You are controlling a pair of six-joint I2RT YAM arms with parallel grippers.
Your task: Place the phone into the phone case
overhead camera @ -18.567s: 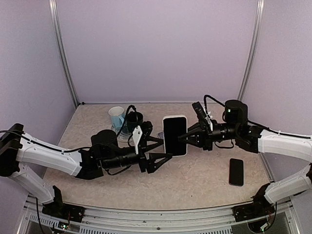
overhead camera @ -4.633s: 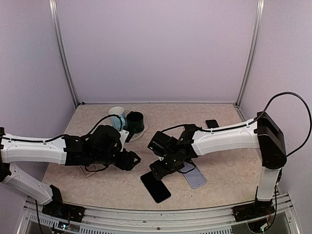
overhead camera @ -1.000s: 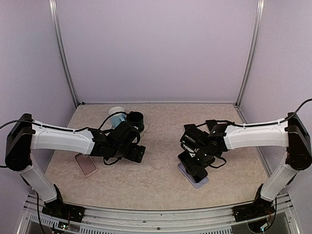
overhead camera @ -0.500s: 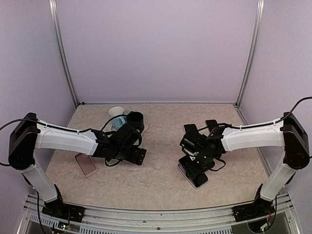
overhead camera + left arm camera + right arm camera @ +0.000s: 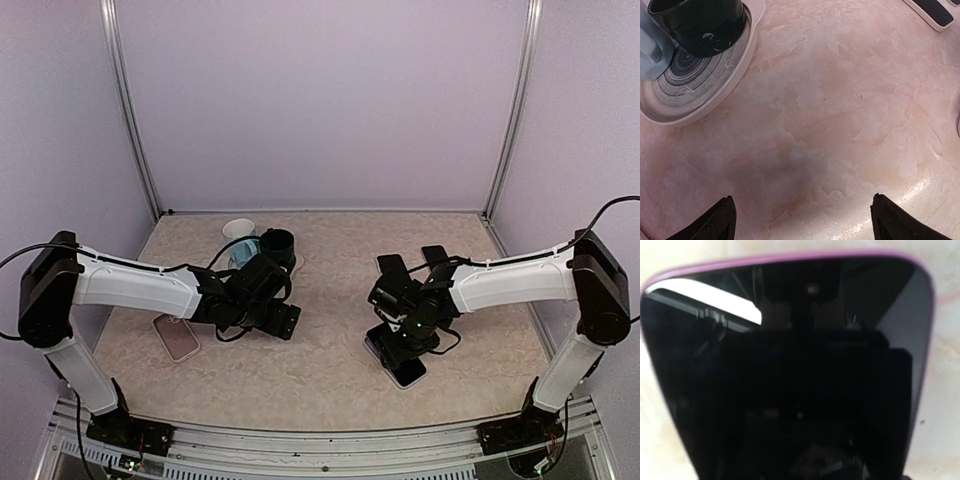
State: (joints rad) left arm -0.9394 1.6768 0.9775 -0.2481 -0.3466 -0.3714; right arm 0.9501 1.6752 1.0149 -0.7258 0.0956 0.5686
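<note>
My right gripper should slide the phone (image 5: 408,375) to the middle (image 5: 347,335) so both grippers can stand it upright there, because the phone lies flat away from my left gripper.
The phone (image 5: 790,365) fills the right wrist view as a black glossy screen, with the purple rim of the phone case (image 5: 790,259) running around its top edge. In the top view the phone (image 5: 407,372) lies flat on the table at the front right, a lilac edge showing beside it. My right gripper (image 5: 400,345) hangs low, directly over the phone's far end. Its fingers are lost in the dark reflection. My left gripper (image 5: 805,220) is open above bare table, well left of the phone (image 5: 285,318).
A black mug (image 5: 697,25) stands on a grey plate (image 5: 690,85) next to a blue cup (image 5: 650,50) behind the left gripper. A pink phone-shaped slab (image 5: 176,337) lies at the front left. Two dark phones (image 5: 392,266) (image 5: 434,254) lie behind the right arm.
My right gripper has come down closer over the case, and the black phone now covers the lilac inside that showed before. The left gripper has shifted slightly to the right.
</note>
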